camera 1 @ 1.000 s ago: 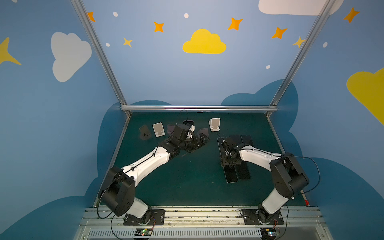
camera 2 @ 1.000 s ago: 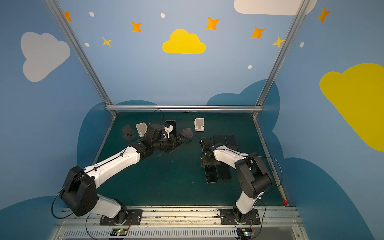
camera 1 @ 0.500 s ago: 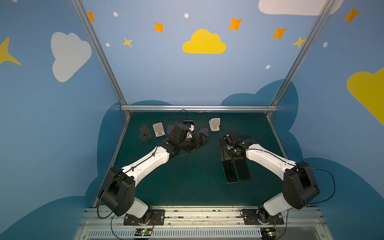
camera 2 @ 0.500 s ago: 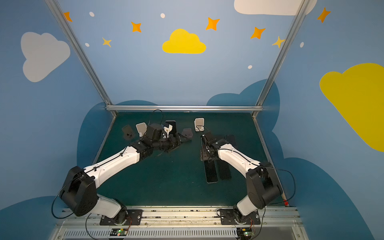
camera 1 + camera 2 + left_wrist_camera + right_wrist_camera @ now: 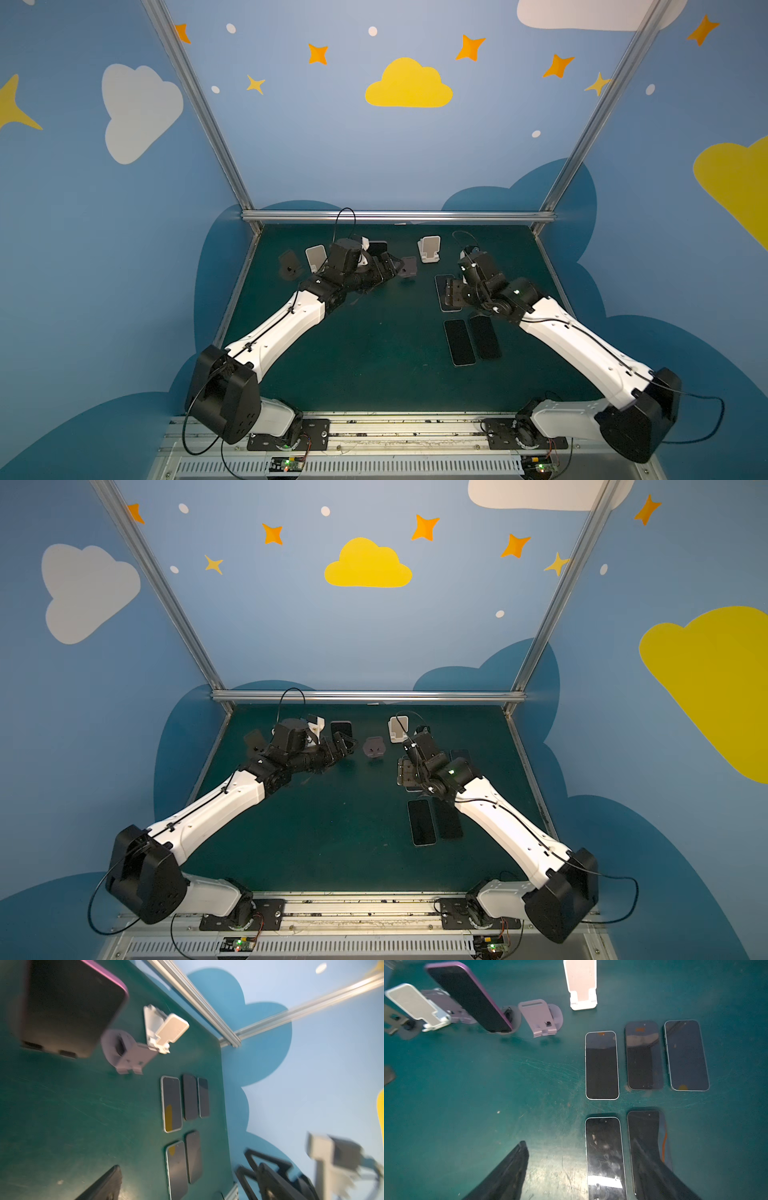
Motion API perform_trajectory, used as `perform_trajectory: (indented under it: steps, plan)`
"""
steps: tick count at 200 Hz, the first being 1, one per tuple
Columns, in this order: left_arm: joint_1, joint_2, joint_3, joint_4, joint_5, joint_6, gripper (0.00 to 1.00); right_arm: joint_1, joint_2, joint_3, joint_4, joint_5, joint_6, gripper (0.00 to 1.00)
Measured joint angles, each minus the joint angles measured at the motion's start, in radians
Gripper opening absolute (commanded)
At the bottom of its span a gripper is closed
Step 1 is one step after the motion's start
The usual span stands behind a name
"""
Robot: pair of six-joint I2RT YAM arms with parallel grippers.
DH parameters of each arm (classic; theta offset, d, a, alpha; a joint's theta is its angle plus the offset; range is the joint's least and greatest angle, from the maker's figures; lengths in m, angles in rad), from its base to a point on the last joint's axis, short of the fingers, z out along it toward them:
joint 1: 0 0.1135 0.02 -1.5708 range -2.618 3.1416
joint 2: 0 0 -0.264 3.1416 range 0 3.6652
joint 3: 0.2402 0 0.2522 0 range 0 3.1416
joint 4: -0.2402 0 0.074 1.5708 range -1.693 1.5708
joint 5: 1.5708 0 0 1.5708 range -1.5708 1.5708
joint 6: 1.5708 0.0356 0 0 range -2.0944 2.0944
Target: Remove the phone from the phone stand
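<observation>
The phone's upper part [image 5: 341, 725] rises clear of the neighbouring stands, so my open left gripper should keep swinging toward the phone until the fingers straddle both sides.
The phone [image 5: 377, 248], dark with a purple edge, leans upright in its phone stand [image 5: 513, 1019] at the back of the green mat, left of the middle; it shows in the other top view too [image 5: 341, 729]. My left gripper [image 5: 390, 269] is open just in front of the phone and to its right, holding nothing. In the left wrist view the phone [image 5: 68, 1007] looms close and both fingers show. My right gripper [image 5: 451, 291] hovers open over the flat phones, its fingers [image 5: 508, 1169] wide apart and empty.
An empty purple-grey stand [image 5: 408, 266] sits right beside the left gripper. Behind it is a white stand [image 5: 429, 249]; another white one [image 5: 316, 255] and a dark one [image 5: 289, 266] stand at the left. Several phones [image 5: 602, 1066] lie flat on the right.
The right arm has swung its elbow out to the right and drawn its gripper up and back over the flat phones. The left arm has barely moved.
</observation>
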Motion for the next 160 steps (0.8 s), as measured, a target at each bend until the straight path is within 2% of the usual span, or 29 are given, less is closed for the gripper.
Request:
perform_trajectory:
  steps: [23,38,64,83,117,160]
  plan:
    - [0.017,0.0,0.012,-0.056,-0.064,0.024,1.0,0.0,-0.162,-0.138,0.073,0.013,-0.035,0.81]
    - [0.018,0.001,0.035,-0.103,-0.135,0.055,1.0,0.0,-0.28,-0.288,0.179,0.01,-0.069,0.82]
    - [-0.009,-0.009,0.047,-0.123,-0.343,0.163,1.0,0.0,-0.424,-0.562,0.417,0.003,-0.11,0.83]
    - [-0.06,-0.016,0.027,-0.111,-0.502,0.27,1.0,0.001,-0.478,-0.694,0.54,0.002,-0.122,0.84]
    - [-0.106,0.035,0.036,-0.081,-0.639,0.402,1.0,0.001,-0.502,-0.712,0.644,0.004,-0.132,0.85]
    - [-0.107,0.238,0.189,-0.082,-0.681,0.505,1.0,0.001,-0.513,-0.699,0.632,0.03,-0.072,0.85]
